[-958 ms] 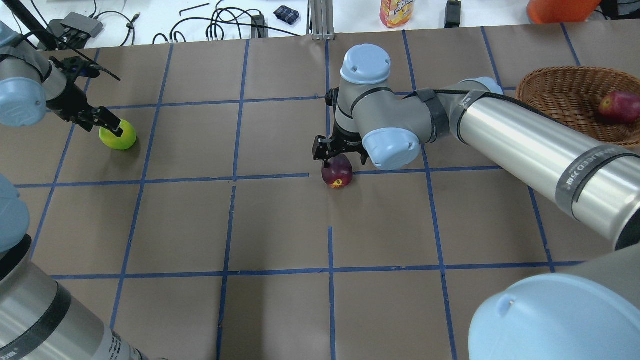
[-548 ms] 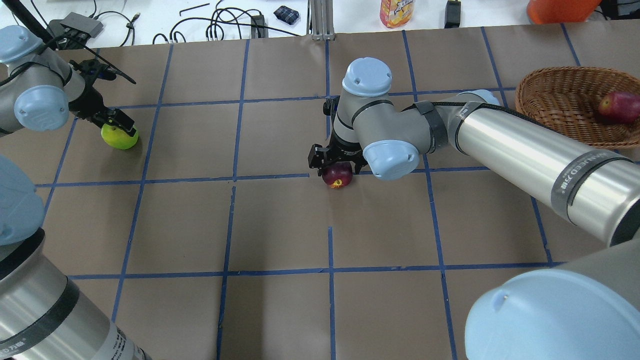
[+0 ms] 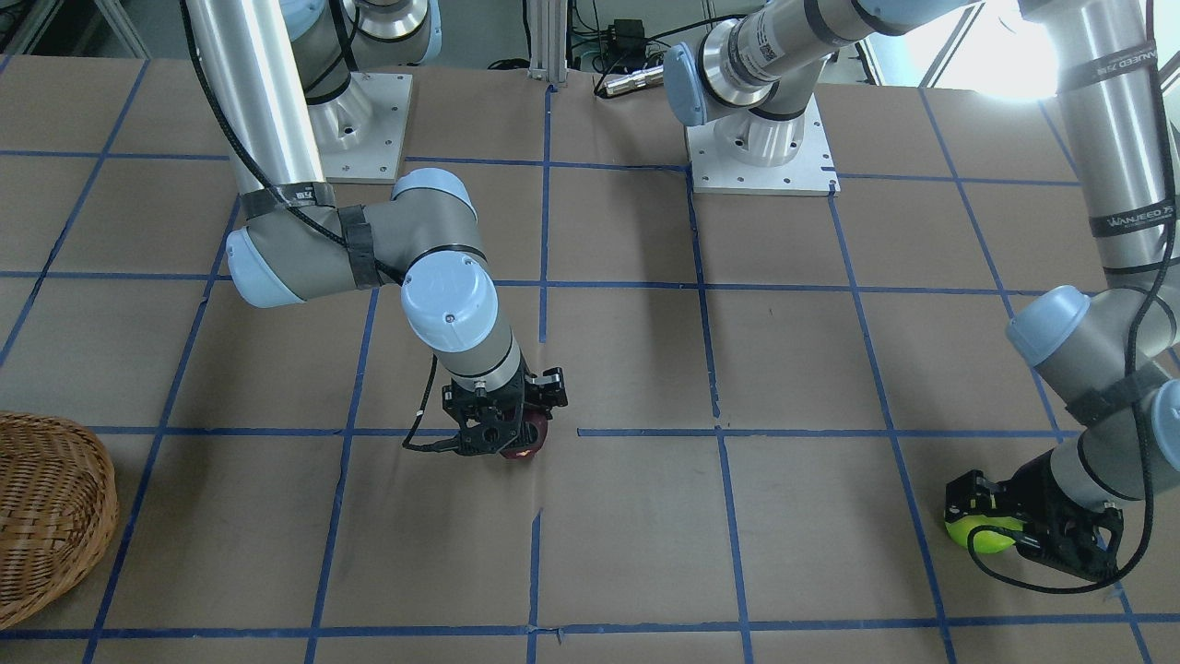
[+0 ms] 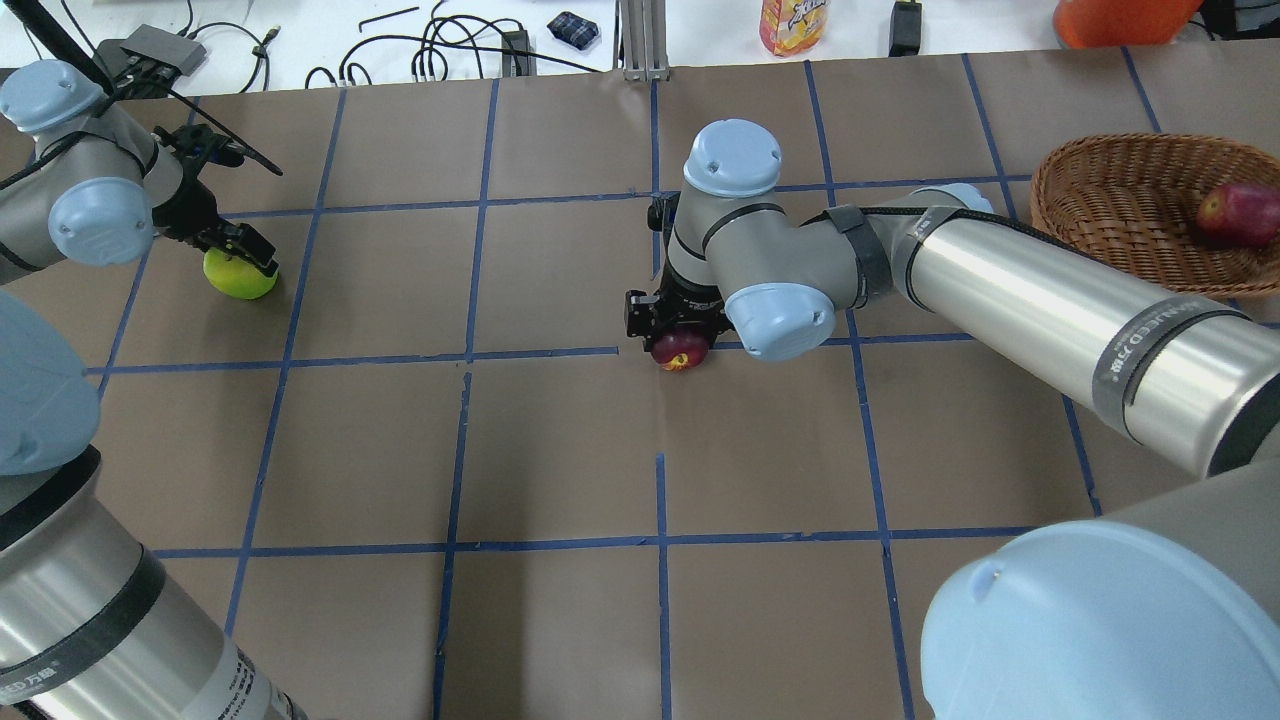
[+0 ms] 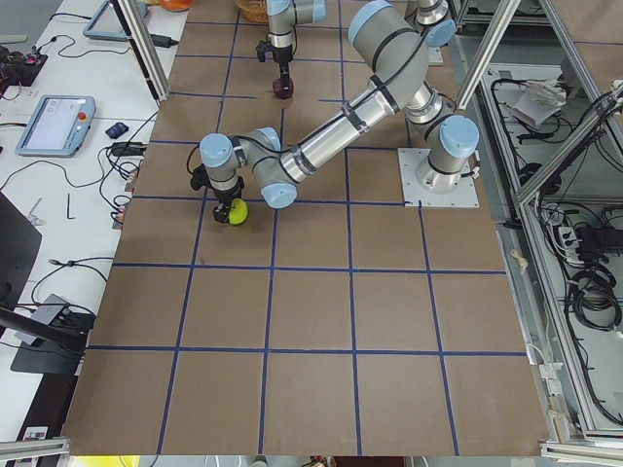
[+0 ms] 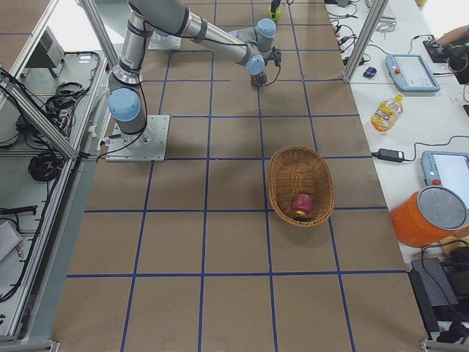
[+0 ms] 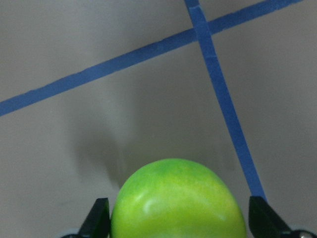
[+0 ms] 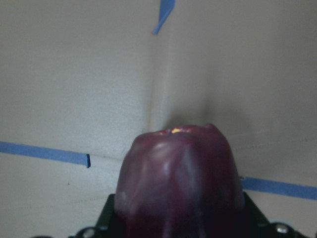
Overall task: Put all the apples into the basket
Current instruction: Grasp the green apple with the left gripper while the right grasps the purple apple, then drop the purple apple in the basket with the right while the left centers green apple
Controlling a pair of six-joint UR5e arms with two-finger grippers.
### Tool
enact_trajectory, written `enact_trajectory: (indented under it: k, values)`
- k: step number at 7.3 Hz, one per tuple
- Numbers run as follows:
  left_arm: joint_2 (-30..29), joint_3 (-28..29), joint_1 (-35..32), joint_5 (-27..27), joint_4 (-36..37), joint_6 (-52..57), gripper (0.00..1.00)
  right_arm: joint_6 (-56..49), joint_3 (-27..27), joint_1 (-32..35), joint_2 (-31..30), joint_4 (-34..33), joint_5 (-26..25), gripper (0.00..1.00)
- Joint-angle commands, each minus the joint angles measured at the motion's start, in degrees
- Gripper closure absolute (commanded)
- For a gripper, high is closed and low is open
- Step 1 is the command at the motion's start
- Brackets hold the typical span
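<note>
The lime green apple is far from the wicker basket, so next my left gripper puts it down near the table's middle for my right gripper to grab.
The lime green apple [image 4: 238,277] sits on the table at the far left. My left gripper [image 4: 243,262] is down over it, and in the left wrist view the apple [image 7: 178,201] lies between the two open fingers [image 7: 99,218] with a sliver of gap on each side. The maroon apple [image 4: 682,352] sits near the table's middle. My right gripper [image 4: 676,335] is lowered over it and closed on it, the apple [image 8: 181,181] filling the space between the jaws. The red apple [image 4: 1238,213] lies in the wicker basket [image 4: 1100,185] at the far right.
The table is brown paper with a blue tape grid. Behind its far edge are cables [image 4: 440,45], a drink bottle [image 4: 793,22] and an orange container [image 4: 1120,18]. The right arm's long link [image 4: 1050,290] stretches over the table in front of the basket.
The left gripper moved from beside the green apple to over it and lowered. The right gripper came down around the maroon apple. Both apples have moved slightly.
</note>
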Motion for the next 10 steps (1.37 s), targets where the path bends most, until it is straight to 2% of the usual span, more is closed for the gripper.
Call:
enact_trajectory:
  k: [1,2,3,4,5,6,8,10]
  values:
    - [1.0,0.2,-0.7,3.9,-0.8,-0.2,1.0,-0.3,-1.1,-4.6,-4.9,1.7,0.0,0.75]
    - [3.7,0.4,-3.4,4.1,-4.0,-0.7,1.0,-1.3,-2.5,-10.9,-6.4,5.2,0.4,0.77]
    - [7.0,0.6,-7.6,4.2,-9.0,-6.2,1.0,-4.7,-3.8,-17.5,-6.9,9.2,0.2,0.76]
    - [10.3,-0.6,-13.8,2.0,-10.3,-14.7,1.0,-9.8,-5.7,-24.1,-7.8,13.0,-0.2,0.78]
    - [12.4,-1.7,-19.4,-1.1,-11.7,-23.2,1.0,-19.2,-7.5,-31.1,-8.6,15.7,0.0,0.78]
    - [13.7,-3.2,-25.8,-2.0,-11.9,-37.5,1.0,-34.6,-9.0,-38.7,-8.2,17.3,0.6,0.78]
    - [14.2,-5.4,-37.5,-1.1,-11.1,-56.8,1.0,-50.9,-12.9,-45.1,-4.6,12.0,-2.3,0.78]
    - [11.7,-5.4,-43.0,-1.3,-9.4,-76.9,1.0,-58.6,-18.7,-50.6,5.0,10.6,-3.7,0.75]
